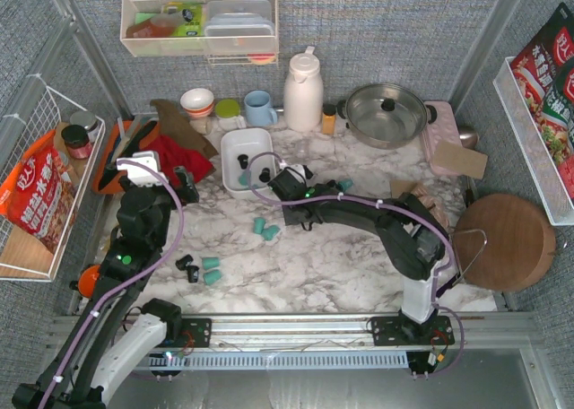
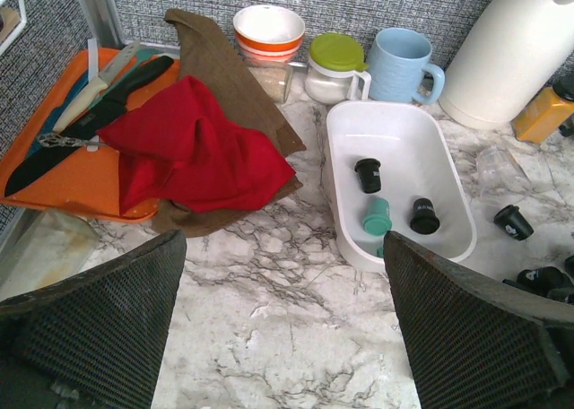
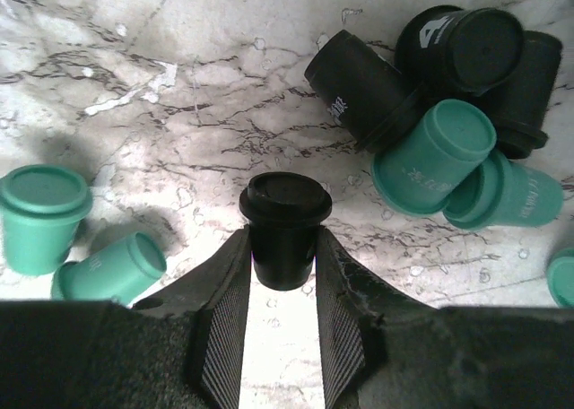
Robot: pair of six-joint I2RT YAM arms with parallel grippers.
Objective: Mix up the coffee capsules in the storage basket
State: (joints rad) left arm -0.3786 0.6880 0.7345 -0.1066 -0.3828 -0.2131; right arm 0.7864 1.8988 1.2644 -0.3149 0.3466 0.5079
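The black capsule (image 3: pixel 285 213) is clear of the heap and the white storage basket is open, so the robot's right gripper keeps going until it is over the basket's bottom (image 1: pixel 233 174) and lets go there.
The white storage basket (image 1: pixel 226 149) stands at the middle back and holds two black capsules and two teal capsules (image 2: pixel 377 216); its wall also shows in the left wrist view (image 2: pixel 345 149). My right gripper (image 3: pixel 282 248) is shut on a black capsule (image 3: pixel 285 213), just above the marble, right of the basket (image 1: pixel 285 187). Black and teal capsules (image 3: pixel 435 153) lie heaped close by, and two teal ones (image 3: pixel 40 216) lie on the other side. More capsules (image 1: pixel 211 265) lie further forward. My left gripper (image 2: pixel 282 319) is wide open and empty, left of the basket (image 1: pixel 184 187).
An orange tray with knives (image 2: pixel 54 149) and a red cloth (image 2: pixel 193 149) lie at the left. A bowl (image 1: pixel 197 100), green-lidded jar (image 1: pixel 228 111), blue mug (image 1: pixel 260 108), white thermos (image 1: pixel 303 91) and pot (image 1: pixel 386 113) line the back. A round wooden board (image 1: pixel 507 239) lies at the right.
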